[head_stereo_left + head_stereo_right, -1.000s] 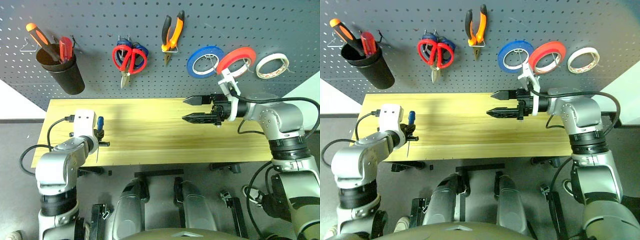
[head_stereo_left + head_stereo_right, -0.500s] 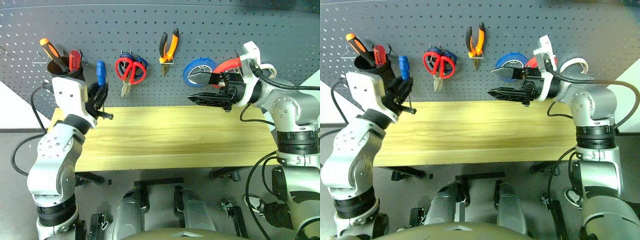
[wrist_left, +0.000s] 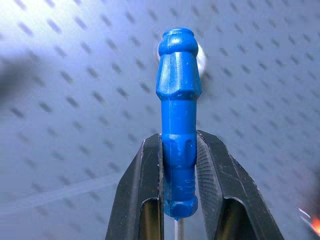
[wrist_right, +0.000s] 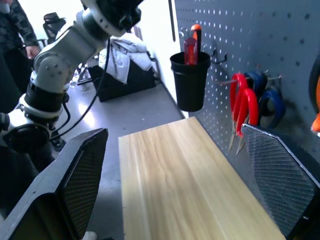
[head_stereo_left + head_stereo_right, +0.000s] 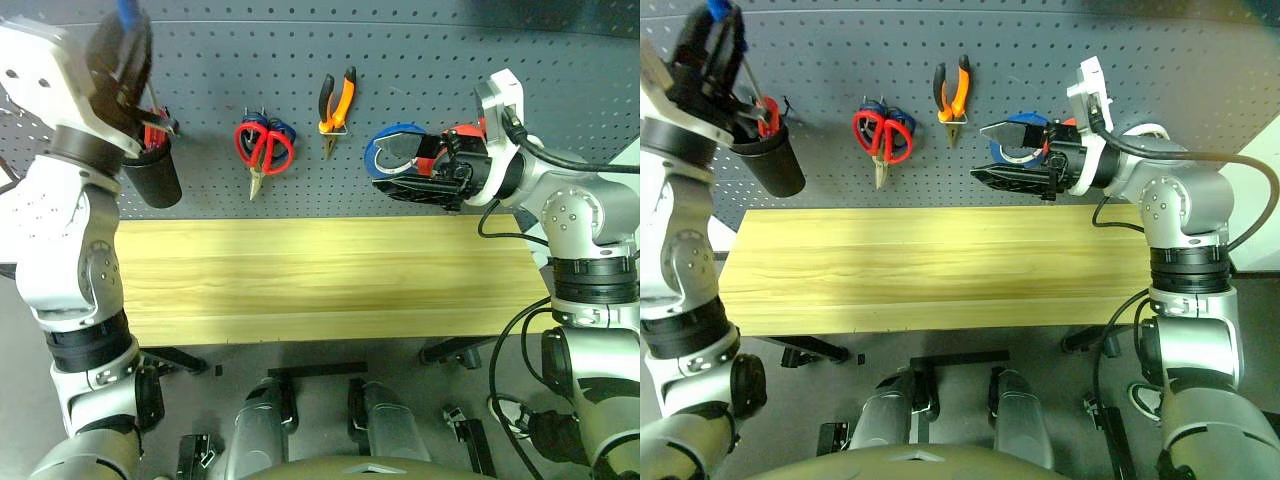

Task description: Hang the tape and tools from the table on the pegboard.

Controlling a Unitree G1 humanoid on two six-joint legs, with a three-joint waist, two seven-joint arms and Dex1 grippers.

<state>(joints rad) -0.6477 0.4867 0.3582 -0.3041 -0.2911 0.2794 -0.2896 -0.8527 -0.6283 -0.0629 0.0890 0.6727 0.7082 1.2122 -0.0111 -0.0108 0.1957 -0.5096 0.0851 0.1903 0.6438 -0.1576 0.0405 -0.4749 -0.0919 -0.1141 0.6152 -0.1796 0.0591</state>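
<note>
The blue-handled screwdriver's blade (image 5: 752, 80) points down at the black cup's opening (image 5: 766, 139), so the robot's left gripper should keep lowering the screwdriver until its blade stands inside, then let go.
My left gripper (image 5: 122, 52) is raised at the far left of the dark pegboard (image 5: 420, 40), just above a black cup (image 5: 152, 178). It is shut on the blue-handled screwdriver (image 3: 178, 125), whose handle points up from between the fingers. Red-handled scissors (image 5: 262, 148) and orange-and-black pliers (image 5: 338, 98) hang on hooks. My right gripper (image 5: 392, 170) is open and holds nothing; it points left in front of a blue tape roll (image 5: 385, 150). A cream-white arc of tape (image 5: 1152, 130) peeks out behind that arm. The wooden table (image 5: 320, 280) lies below.
The black cup (image 4: 190, 80) on the pegboard holds red- and orange-handled tools. A red-orange tape roll (image 5: 466, 131) sits behind my right wrist. A person (image 4: 15, 30) stands off beyond the table's left end, among chairs and bags.
My left arm has lifted the blue screwdriver from table height to the pegboard above the cup, tilting it upward. The right gripper rose slightly. The camera has tilted up.
</note>
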